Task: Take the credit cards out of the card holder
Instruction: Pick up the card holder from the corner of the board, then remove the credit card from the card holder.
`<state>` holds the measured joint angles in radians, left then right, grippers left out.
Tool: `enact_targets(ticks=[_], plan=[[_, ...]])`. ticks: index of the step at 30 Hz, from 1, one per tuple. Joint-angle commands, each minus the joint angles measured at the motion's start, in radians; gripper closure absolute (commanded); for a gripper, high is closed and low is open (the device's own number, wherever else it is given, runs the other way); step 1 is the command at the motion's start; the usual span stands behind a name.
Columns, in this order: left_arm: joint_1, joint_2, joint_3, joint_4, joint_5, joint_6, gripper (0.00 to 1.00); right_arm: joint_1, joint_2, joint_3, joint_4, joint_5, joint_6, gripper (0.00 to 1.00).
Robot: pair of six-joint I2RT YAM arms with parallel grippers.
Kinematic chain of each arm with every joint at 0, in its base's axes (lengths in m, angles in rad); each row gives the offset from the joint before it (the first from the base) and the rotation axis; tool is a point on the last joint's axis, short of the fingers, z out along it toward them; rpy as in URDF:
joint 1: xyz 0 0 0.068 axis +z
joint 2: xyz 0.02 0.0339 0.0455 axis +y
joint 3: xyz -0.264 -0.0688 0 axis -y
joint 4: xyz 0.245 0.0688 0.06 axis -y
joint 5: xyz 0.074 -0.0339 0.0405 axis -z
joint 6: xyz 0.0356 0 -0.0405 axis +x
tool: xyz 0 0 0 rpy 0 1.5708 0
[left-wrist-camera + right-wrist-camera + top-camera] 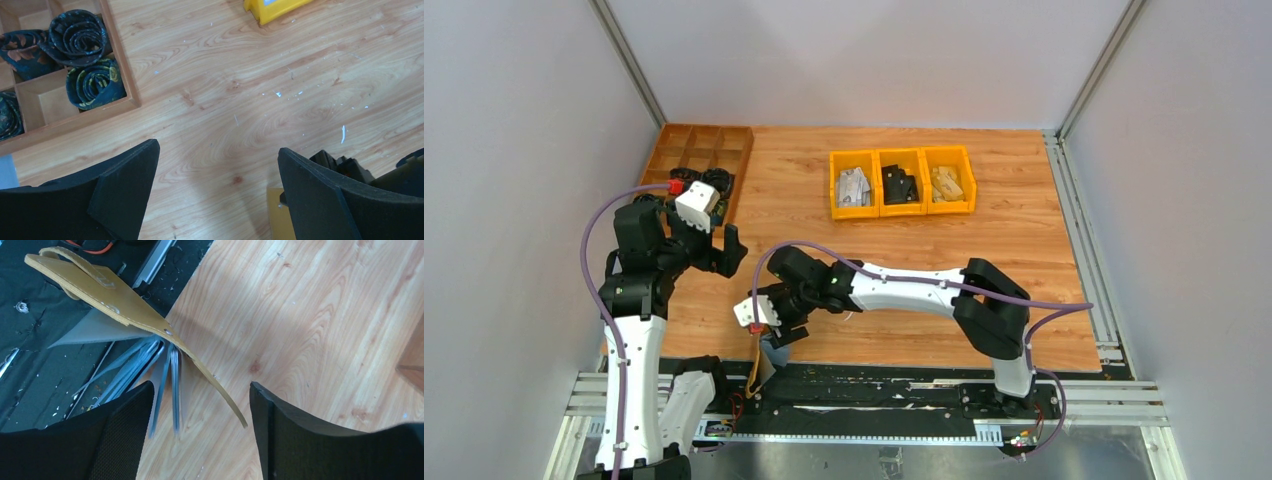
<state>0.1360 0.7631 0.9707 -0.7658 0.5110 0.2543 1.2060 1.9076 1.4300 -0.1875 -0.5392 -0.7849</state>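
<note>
The open card holder is lying partly on top of the black base piece, so next my right gripper lifts it out of the way to let my left gripper take the card holder's cover [82,287].
The mustard-yellow card holder [125,300] lies open at the table's near edge, partly over the black base strip, with its grey-blue sleeves [172,375] fanned out. I cannot tell loose credit cards apart from the sleeves. My right gripper [201,390] is open, its jaws either side of the holder's cover edge and sleeves; in the top view it [779,335] hangs just above the holder [771,357]. My left gripper [217,147] is open and empty over bare wood, left of the holder [276,215]; it also shows in the top view [732,250].
Three bright yellow bins [902,182] stand at the back middle, holding grey, black and tan pieces. A wooden divided tray [696,165] with rolled dark ties [92,82] is at the back left. The black base strip [874,385] runs along the near edge.
</note>
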Motion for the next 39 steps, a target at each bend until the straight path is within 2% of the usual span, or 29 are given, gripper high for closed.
enact_targets(ticks=[1, 5, 7, 8, 10, 12, 17, 20, 23, 25, 27, 31, 34, 39], plan=[[0.008, -0.003, 0.039, -0.019, 0.012, -0.002, 0.00, 0.037, 0.052, 0.048, -0.037, -0.025, -0.047, 0.29], [0.010, 0.000, 0.045, -0.023, 0.017, -0.004, 0.00, 0.044, 0.074, 0.066, -0.068, -0.033, -0.059, 0.38], [0.010, 0.000, 0.046, -0.025, 0.018, -0.007, 0.00, 0.046, 0.079, 0.074, -0.076, -0.031, -0.057, 0.54], [0.010, 0.000, 0.047, -0.028, 0.020, -0.009, 0.00, 0.046, 0.081, 0.080, -0.080, -0.014, -0.049, 0.67], [0.009, -0.003, 0.049, -0.028, 0.024, -0.015, 0.00, 0.043, 0.071, 0.091, -0.083, 0.026, -0.017, 0.86], [0.009, -0.010, 0.047, -0.022, 0.037, -0.022, 0.00, 0.035, 0.041, 0.099, -0.087, 0.050, 0.027, 0.99], [0.010, -0.055, 0.035, 0.071, 0.078, -0.075, 0.00, -0.002, -0.073, 0.119, -0.084, 0.180, 0.244, 1.00], [0.010, -0.109, 0.019, 0.200, 0.066, -0.162, 0.00, -0.016, -0.137, 0.146, -0.118, 0.371, 0.407, 1.00], [0.010, -0.145, 0.024, 0.317, 0.069, -0.246, 0.00, -0.043, -0.131, 0.281, -0.319, 0.610, 0.595, 1.00], [0.010, -0.130, 0.053, 0.330, 0.103, -0.305, 0.00, -0.083, -0.093, 0.389, -0.478, 0.692, 0.722, 1.00], [0.010, -0.113, 0.070, 0.318, 0.151, -0.344, 0.00, -0.109, -0.097, 0.421, -0.549, 0.769, 0.836, 1.00], [0.010, -0.134, 0.013, 0.303, 0.296, -0.384, 0.00, -0.121, -0.151, 0.414, -0.575, 0.805, 0.950, 1.00], [0.010, -0.180, -0.048, 0.327, 0.336, -0.422, 0.00, -0.120, -0.181, 0.426, -0.583, 0.814, 1.026, 1.00], [0.002, -0.229, -0.110, 0.411, 0.389, -0.477, 0.00, -0.123, -0.210, 0.450, -0.542, 0.648, 1.099, 1.00]])
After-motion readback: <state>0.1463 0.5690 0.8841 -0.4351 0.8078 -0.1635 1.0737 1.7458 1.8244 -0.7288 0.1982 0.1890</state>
